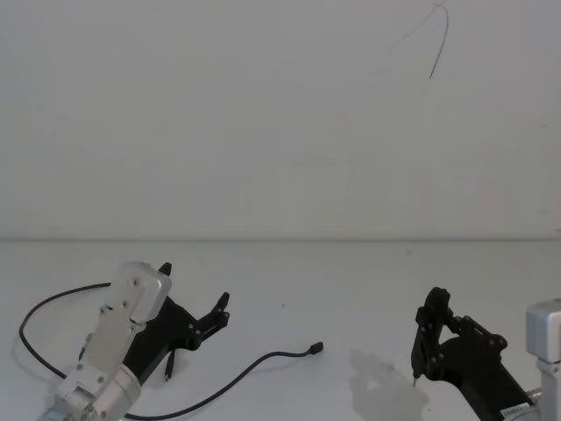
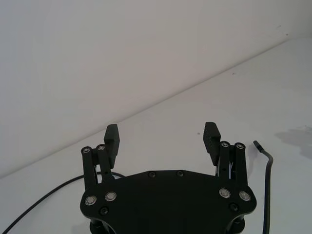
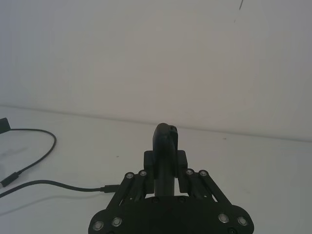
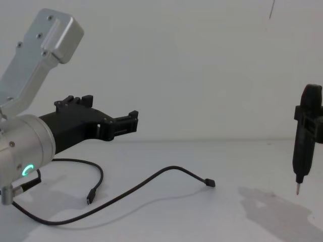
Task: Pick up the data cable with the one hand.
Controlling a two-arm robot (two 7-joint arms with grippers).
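Note:
The data cable bends up clear of its shadow (image 4: 151, 203), so I expect its plug end (image 4: 209, 182) to stick out in a stiff curve when I pick it up.
The data cable (image 1: 263, 358) lies loose on the white table (image 1: 351, 289), a thin black cord curving from a loop at the left to a plug (image 1: 317, 348) near the middle. In the chest view the data cable (image 4: 151, 179) rests flat with both plugs (image 4: 210, 182) showing. My left gripper (image 1: 195, 291), the blocky black one hand, hovers open above the cord's left part and holds nothing; its jaws stand wide apart in the left wrist view (image 2: 162, 132). The cable (image 2: 267, 185) runs just beside it there. My right gripper (image 4: 305, 136) holds a black screwdriver at the right, away from the cord.
A plain white wall (image 1: 280, 114) rises behind the table. The right gripper (image 1: 429, 338) casts a shadow (image 1: 381, 381) on the surface between it and the cable's plug.

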